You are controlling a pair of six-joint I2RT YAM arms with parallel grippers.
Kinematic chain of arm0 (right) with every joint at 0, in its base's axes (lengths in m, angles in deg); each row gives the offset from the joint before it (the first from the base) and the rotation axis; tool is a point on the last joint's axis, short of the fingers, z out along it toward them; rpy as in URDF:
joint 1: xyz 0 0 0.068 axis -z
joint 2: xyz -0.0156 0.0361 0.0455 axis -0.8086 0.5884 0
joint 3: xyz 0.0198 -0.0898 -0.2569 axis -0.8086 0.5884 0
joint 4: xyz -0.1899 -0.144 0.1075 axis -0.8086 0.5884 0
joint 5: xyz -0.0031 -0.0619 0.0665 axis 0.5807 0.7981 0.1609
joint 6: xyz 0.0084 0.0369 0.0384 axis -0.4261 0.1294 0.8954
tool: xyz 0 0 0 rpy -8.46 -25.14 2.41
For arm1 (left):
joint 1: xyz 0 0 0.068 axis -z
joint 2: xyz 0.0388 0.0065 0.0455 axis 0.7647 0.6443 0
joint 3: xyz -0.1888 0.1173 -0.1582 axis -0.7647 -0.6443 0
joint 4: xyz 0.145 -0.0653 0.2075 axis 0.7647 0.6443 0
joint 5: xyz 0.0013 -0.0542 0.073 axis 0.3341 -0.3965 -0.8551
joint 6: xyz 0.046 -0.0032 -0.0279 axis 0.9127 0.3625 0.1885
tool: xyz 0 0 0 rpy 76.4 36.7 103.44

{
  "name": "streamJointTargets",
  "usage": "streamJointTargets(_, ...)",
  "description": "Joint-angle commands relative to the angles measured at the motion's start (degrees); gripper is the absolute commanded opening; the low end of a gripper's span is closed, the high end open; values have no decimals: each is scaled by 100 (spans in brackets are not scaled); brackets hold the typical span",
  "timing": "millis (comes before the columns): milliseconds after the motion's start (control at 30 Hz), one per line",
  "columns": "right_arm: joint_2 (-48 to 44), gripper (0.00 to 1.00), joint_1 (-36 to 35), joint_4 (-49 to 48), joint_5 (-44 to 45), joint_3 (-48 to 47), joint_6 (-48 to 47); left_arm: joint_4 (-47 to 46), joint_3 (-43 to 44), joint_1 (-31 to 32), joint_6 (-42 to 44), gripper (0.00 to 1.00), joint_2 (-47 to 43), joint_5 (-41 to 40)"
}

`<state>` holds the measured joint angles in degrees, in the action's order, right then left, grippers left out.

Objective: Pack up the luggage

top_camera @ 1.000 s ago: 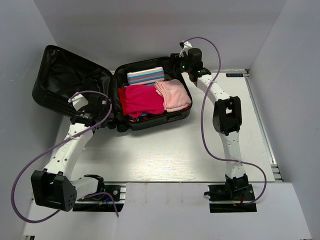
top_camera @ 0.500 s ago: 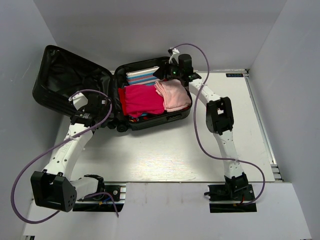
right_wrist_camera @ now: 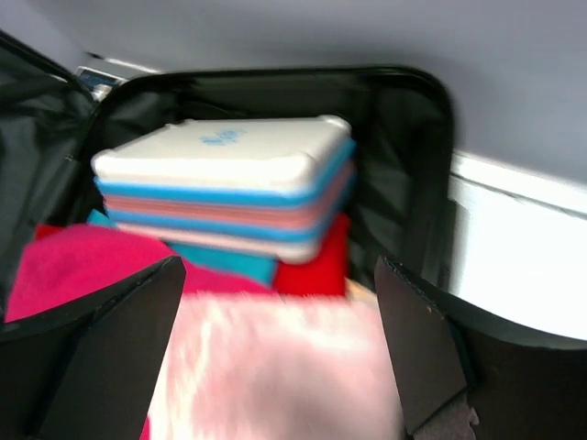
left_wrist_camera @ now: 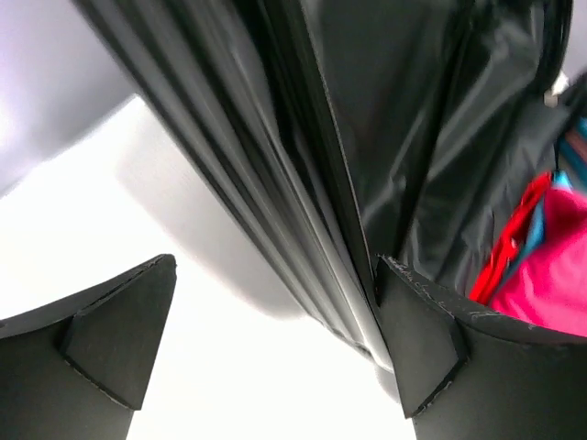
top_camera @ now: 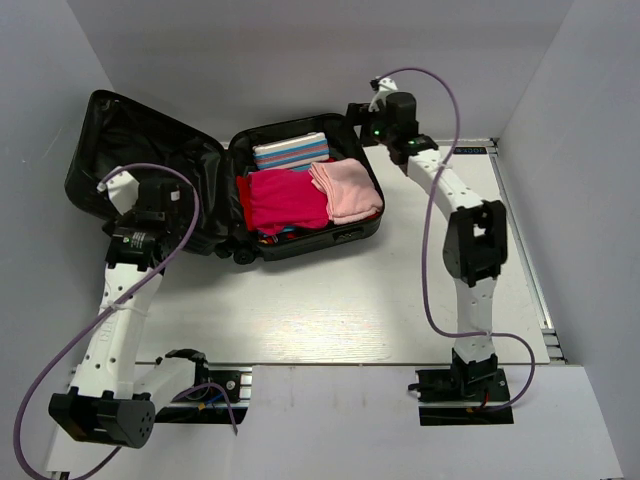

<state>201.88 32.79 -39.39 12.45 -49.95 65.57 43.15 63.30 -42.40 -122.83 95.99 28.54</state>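
Note:
The open lid [top_camera: 125, 128] is tilted up on the left gripper's side, far from the right gripper, so the robot's left gripper should flip the lid over onto the packed base [top_camera: 300, 192].
The luggage lies open at the back left of the top view, its lid [top_camera: 135, 145] tilted up to the left and its base [top_camera: 335, 238] to the right. The base holds a striped white, blue and pink case [top_camera: 290, 150], a magenta cloth [top_camera: 285, 200] and a pink towel [top_camera: 345, 190]. My left gripper [top_camera: 150, 192] is open and empty at the lid's near edge; in the left wrist view [left_wrist_camera: 275, 266] the ribbed shell [left_wrist_camera: 238, 183] runs down beside the right finger [left_wrist_camera: 417, 339]. My right gripper [top_camera: 358, 112] is open and empty over the base's far right corner, facing the striped case [right_wrist_camera: 220, 183] and pink towel [right_wrist_camera: 275, 367].
White walls close in at the back and both sides. A metal rail [top_camera: 520, 240] runs along the table's right edge. Purple cables [top_camera: 435, 200] loop off both arms. The suitcase's small wheels [top_camera: 240, 257] point toward the near side.
My left arm has swung left, from the hinge area to the lid's near edge. My right gripper dipped in over the suitcase, then drew back to the far right corner.

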Motion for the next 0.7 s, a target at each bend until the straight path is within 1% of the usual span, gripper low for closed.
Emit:
streamJointTargets(0,-603,90,209,90,408,654,-239,205,373,-413,541,100,49,-433)
streamJointTargets(67,-640,90,288,265,451,742,-319,46,461,-624,780,100,155,-433)
streamJointTargets(100,-588,90,350,544,425,734,-362,-51,479,-695,834,100,286,-433)
streamJointTargets(167,-465,90,438,748,172,655,-336,-305,584,-1037,1018,100,366,-381)
streamJointTargets(200,-395,90,516,906,14,629,-406,-350,602,-1108,1071,100,480,-224)
streamJointTargets(233,-298,90,517,925,-371,585,-415,-403,706,-1300,1159,100,568,-170)
streamJointTargets(267,-176,90,535,1004,-418,506,-398,-456,742,-1354,1159,100,612,-83)
streamJointTargets(333,18,87,509,1302,-445,260,-354,-587,821,-1495,1229,100,796,50)
streamJointTargets(400,98,86,500,1321,-331,408,-240,-728,830,-1505,1343,92,911,234)
streamJointTargets(433,98,84,517,1268,-104,469,-214,-894,804,-1513,1501,84,946,357)
streamJointTargets(467,98,82,517,1268,168,531,-231,-1035,752,-1505,1580,59,999,410)
streamJointTargets(500,98,79,526,1285,370,575,-361,-1088,743,-1496,1625,47,1008,463)
streamJointTargets(533,124,63,509,1399,599,671,-511,-1159,742,-1504,1669,20,1043,602)
streamJointTargets(567,107,55,491,1461,688,690,-512,-1177,725,-1461,1678,10,1052,630)
streamJointTargets(600,107,49,491,1540,715,751,-582,-1246,707,-1426,1678,0,1043,639)
streamJointTargets(633,90,44,491,1593,733,847,-591,-1317,673,-1391,1713,0,1000,656)
streamJointTargets(667,28,29,482,1637,628,970,-600,-1648,594,-1242,1983,0,921,691)
